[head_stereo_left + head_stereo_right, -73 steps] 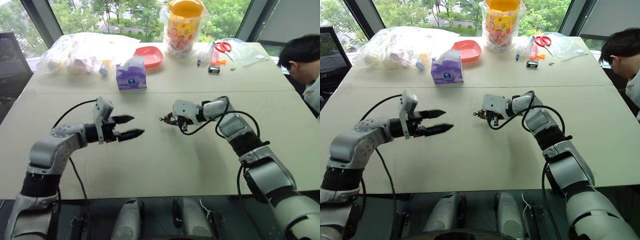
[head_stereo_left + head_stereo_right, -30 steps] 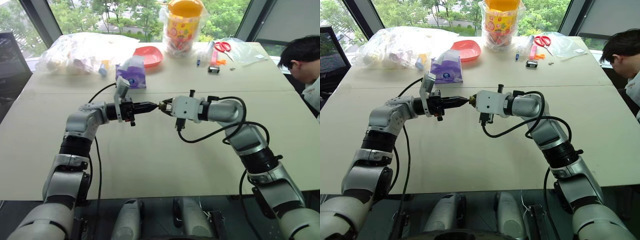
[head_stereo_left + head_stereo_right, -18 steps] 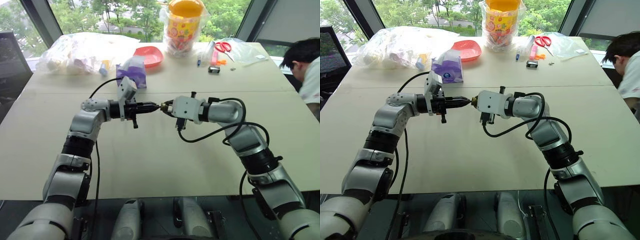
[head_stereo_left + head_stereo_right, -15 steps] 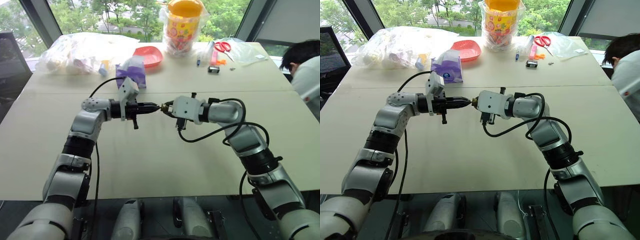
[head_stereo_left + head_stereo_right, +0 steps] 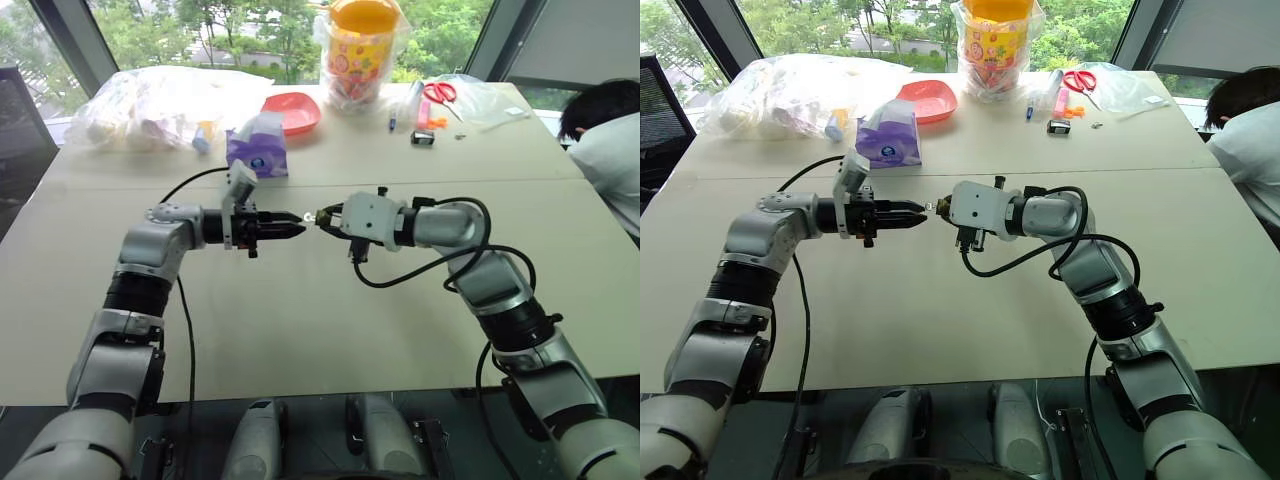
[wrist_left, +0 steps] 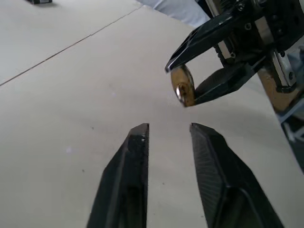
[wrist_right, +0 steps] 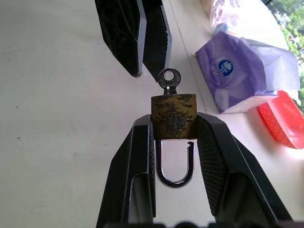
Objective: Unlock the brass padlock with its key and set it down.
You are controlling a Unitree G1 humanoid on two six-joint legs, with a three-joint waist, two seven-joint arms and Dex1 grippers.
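The open shackle (image 7: pixel 175 183) points back inside my right gripper's fingers, so my left gripper should go past the key and grab the brass body (image 7: pixel 174 117) before my right gripper moves away.
My right gripper (image 7: pixel 174 119) is shut on the brass padlock (image 7: pixel 174 116) and holds it in the air above the middle of the table (image 5: pixel 300 330). The silver key (image 7: pixel 169 79) sticks out of the padlock's underside, round head free. One leg of the silver shackle (image 7: pixel 175 164) ends just short of the brass body. My left gripper (image 6: pixel 168 127) stands open a short way from the key, pointing at it, with nothing between its fingers (image 7: pixel 135 38). In the left eye view, the left gripper (image 5: pixel 292 226) and right gripper (image 5: pixel 325 214) face each other tip to tip.
At the table's far side are a purple tissue pack (image 5: pixel 257 152), a red dish (image 5: pixel 292 110), a yellow jar in a clear bag (image 5: pixel 358 45), clear bags (image 5: pixel 150 100), red scissors (image 5: pixel 438 92) and a small black object (image 5: pixel 423 136). A person (image 5: pixel 605 130) leans at the right edge.
My left gripper, shut at the key a second ago, has opened and drawn back a little to the left. The key stays in the padlock. The right gripper has kept still.
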